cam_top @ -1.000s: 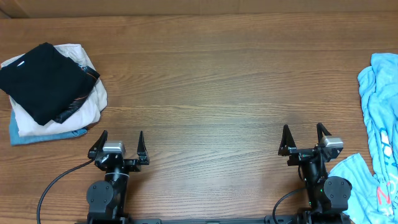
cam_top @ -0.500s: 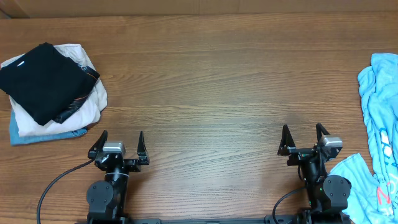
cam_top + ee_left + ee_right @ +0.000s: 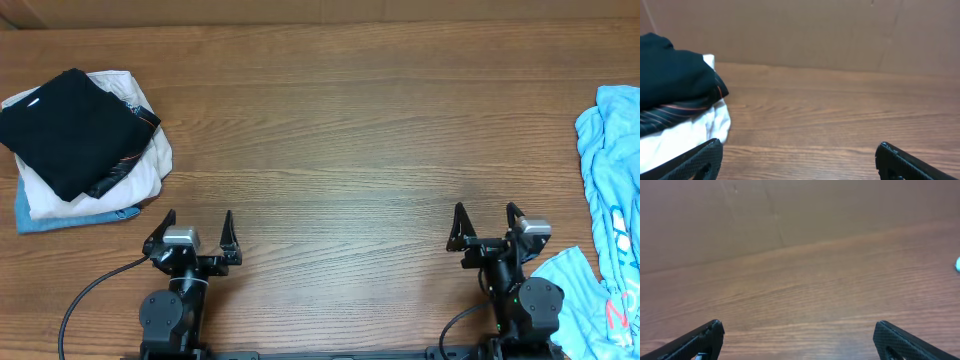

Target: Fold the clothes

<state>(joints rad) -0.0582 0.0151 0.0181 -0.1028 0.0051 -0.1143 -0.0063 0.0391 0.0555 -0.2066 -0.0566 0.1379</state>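
The light-blue T-shirt [image 3: 610, 150] lies rumpled by the table's edge, beyond my left gripper's reach, so my right gripper should pull the T-shirt's near part [image 3: 578, 275] inward before folding.
The clothes, a crumpled light-blue T-shirt [image 3: 610, 170], lie at the table's far right edge and run down beside my right arm's base. Only a sliver of the T-shirt [image 3: 958, 265] shows at the right border of the right wrist view. My right gripper [image 3: 486, 212] stands open near the front edge, left of the shirt and apart from it, with bare wood between its fingers [image 3: 799, 324]. My left gripper [image 3: 197, 218] is open too at the front left, nothing between its fingers [image 3: 799, 145].
A stack of folded garments sits at the left: a black one [image 3: 70, 130] on top, a cream one [image 3: 145, 165] under it, a blue one [image 3: 40, 218] at the bottom. A cardboard wall [image 3: 840, 30] closes the table's far side.
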